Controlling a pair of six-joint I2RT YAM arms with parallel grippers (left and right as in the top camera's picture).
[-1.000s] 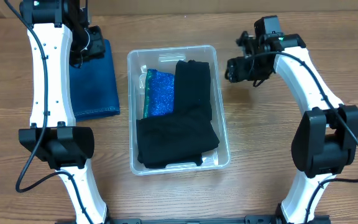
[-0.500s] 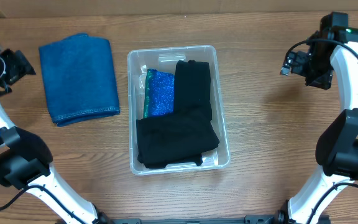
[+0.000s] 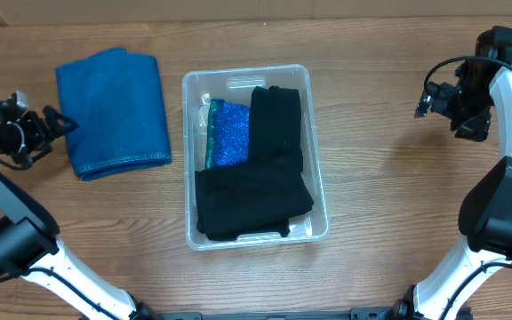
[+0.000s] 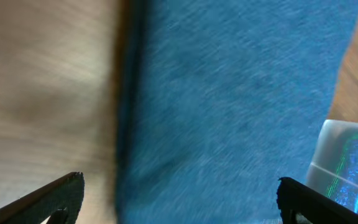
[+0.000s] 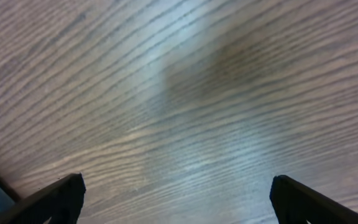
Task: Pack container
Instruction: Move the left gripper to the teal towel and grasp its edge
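I should pick up the folded blue denim garment (image 3: 116, 114) with my left gripper and lay it over the black cloth (image 3: 252, 196), because the denim garment is beyond the clear container from my right gripper.
The clear container (image 3: 188, 169) stands mid-table, holding a black cloth (image 3: 252, 200) and a sparkly blue-green cloth (image 3: 230, 133). A folded blue denim garment lies flat on the wood to its left. My left gripper (image 3: 60, 124) hovers at the denim garment's left edge, open and holding nothing. In the left wrist view the denim garment fills the space ahead of the left gripper (image 4: 179, 190), and a container corner (image 4: 328, 149) shows at the right. My right gripper (image 3: 438, 100) hangs open far to the right, and the right wrist view shows bare wood under the right gripper (image 5: 176, 186).
The wooden table (image 3: 380, 178) stretches between the container and the right arm. Both arm bases stand at the front corners.
The left arm left the denim garment, swung out to the far left, then came back toward the denim garment's left edge, its jaws opening wide. The right arm drew away to the right.
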